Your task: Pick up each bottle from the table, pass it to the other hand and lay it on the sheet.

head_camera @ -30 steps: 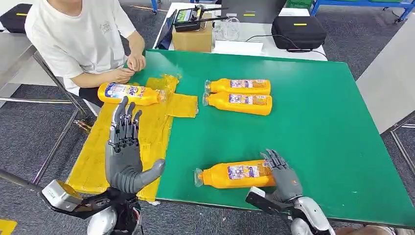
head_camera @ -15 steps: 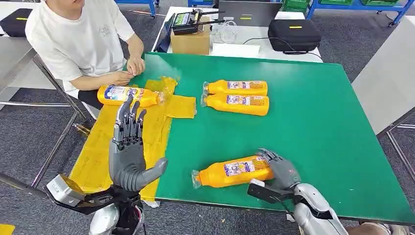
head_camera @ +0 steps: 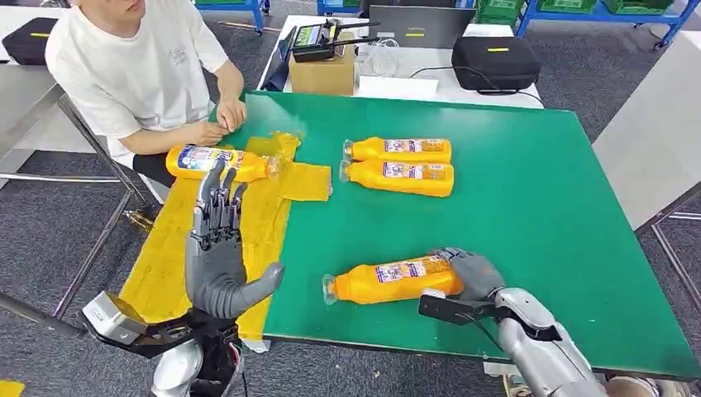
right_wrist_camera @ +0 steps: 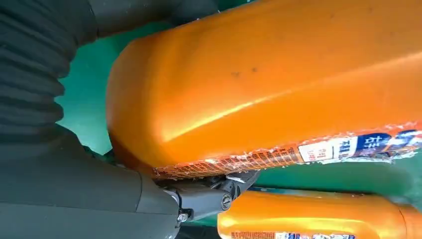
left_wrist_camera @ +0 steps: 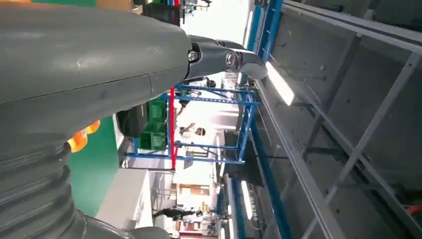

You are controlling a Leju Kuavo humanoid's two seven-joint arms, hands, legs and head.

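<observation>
The orange bottle (head_camera: 361, 284) is lying with its small-print label (head_camera: 402, 271) facing up, so the robot should expect a big logo hidden on the underside when it lifts the bottle.
An orange bottle (head_camera: 393, 281) lies near the front edge of the green table (head_camera: 546, 231), cap pointing left. My right hand (head_camera: 473, 273) grips its base end; the right wrist view shows the bottle (right_wrist_camera: 278, 79) pressed against the palm, with my fingers (right_wrist_camera: 209, 191) curled under it. My left hand (head_camera: 216, 256) stands upright and open above the yellow sheet (head_camera: 161, 265), holding nothing. One bottle (head_camera: 216, 160) lies across the far end of the sheet. Two more bottles (head_camera: 401, 150) (head_camera: 402, 177) lie side by side mid-table.
A person in a white shirt (head_camera: 136, 70) sits at the far left corner, hands beside the bottle on the sheet. Behind the table stand a cardboard box (head_camera: 324, 70) and a black case (head_camera: 496, 59). A grey table (head_camera: 653, 141) borders the right side.
My right hand has closed around the near bottle's base, and the bottle has shifted slightly back from the front edge and tilted. The left hand has barely moved.
</observation>
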